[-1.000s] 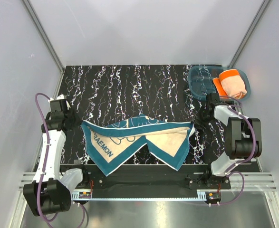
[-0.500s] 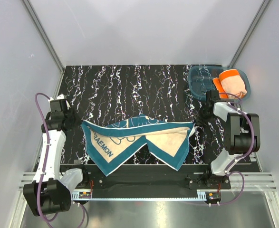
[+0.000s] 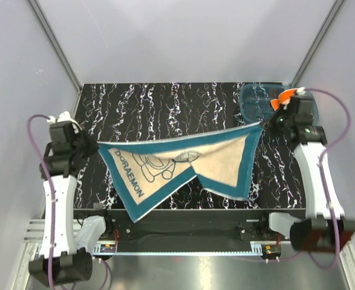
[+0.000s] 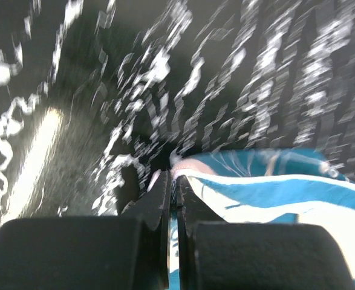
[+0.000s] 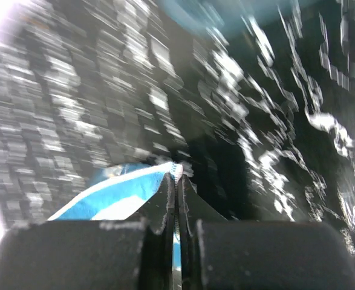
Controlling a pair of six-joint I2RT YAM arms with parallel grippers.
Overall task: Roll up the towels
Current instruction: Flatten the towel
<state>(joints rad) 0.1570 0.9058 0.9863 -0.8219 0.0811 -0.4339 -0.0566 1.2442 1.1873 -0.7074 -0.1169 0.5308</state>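
The teal-bordered cream towel's lower edge (image 3: 195, 174) hangs crumpled at the near side of the table, so both my grippers should pull the towel toward the table's far side (image 3: 107, 113) and lay it out flat.
The dark teal towel (image 3: 177, 166) hangs stretched between my two grippers above the black marbled table, cream back and a line print showing, its lower corners drooping toward the near edge. My left gripper (image 3: 94, 145) is shut on its left corner; the wrist view shows the teal edge (image 4: 256, 187) pinched between the jaws (image 4: 176, 181). My right gripper (image 3: 265, 123) is shut on its right corner, seen as a teal and white tip (image 5: 135, 181) at the jaws (image 5: 176, 175). The orange towel (image 3: 281, 98) lies rolled in the blue tray, mostly hidden behind my right arm.
The translucent blue plastic tray (image 3: 256, 99) stands at the far right corner of the table (image 3: 165, 103). Grey walls close in on the left, back and right. Both wrist views are motion-blurred.
Both grippers have risen and pulled apart, lifting the teal towel off the table and stretching it taut. The right arm swung out toward the tray and now covers most of the orange towel.
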